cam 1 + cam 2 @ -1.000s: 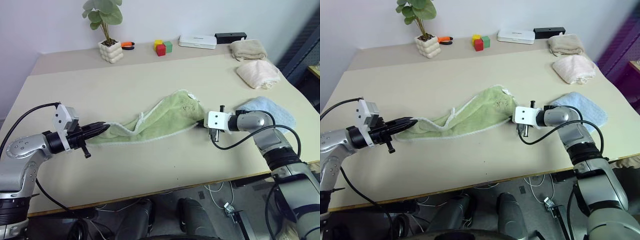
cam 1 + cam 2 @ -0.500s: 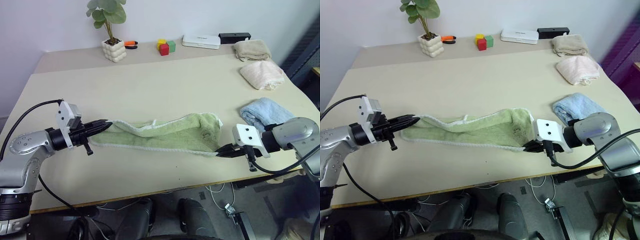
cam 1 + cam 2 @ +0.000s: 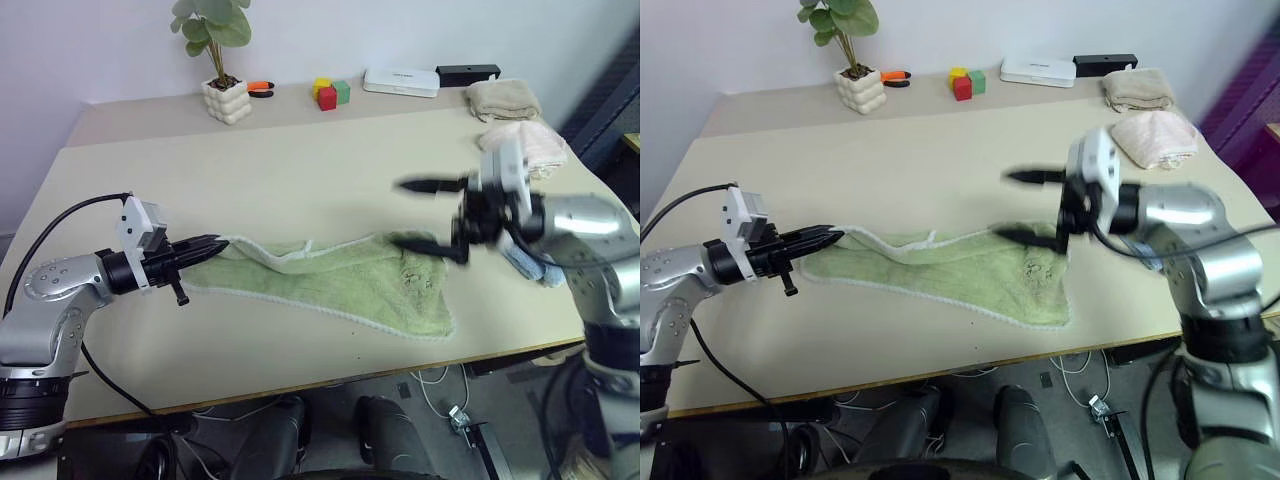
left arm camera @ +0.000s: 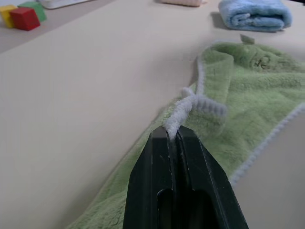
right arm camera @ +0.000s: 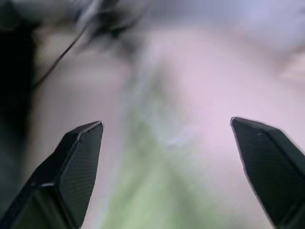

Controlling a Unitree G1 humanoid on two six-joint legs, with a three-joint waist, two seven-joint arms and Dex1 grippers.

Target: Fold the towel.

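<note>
I expect the light green towel (image 3: 355, 285) to straighten and double into a long strip once I lift both corners, as the towel's far edge (image 3: 292, 258) droops limply between them.
The light green towel (image 3: 340, 280) lies stretched across the table's front half, its pale stitched edge showing along the near side. My left gripper (image 3: 212, 247) is shut on the towel's left corner (image 4: 177, 119), holding it just above the table. Above the towel's right end my right gripper (image 3: 412, 213) hovers wide open with nothing between its fingers (image 5: 78, 167). The right end of the towel (image 3: 1040, 290) lies flat on the table, free of the gripper.
A light blue folded towel (image 4: 255, 13) lies behind my right arm. Two beige folded towels (image 3: 505, 100) sit at the back right. A potted plant (image 3: 220, 95), coloured blocks (image 3: 328, 93), a white box (image 3: 398, 82) and a black box (image 3: 470, 73) line the far edge.
My right gripper has let go of the towel's right corner, opened wide and risen well above the table. The towel's right end has dropped flat. The left gripper has stayed put.
</note>
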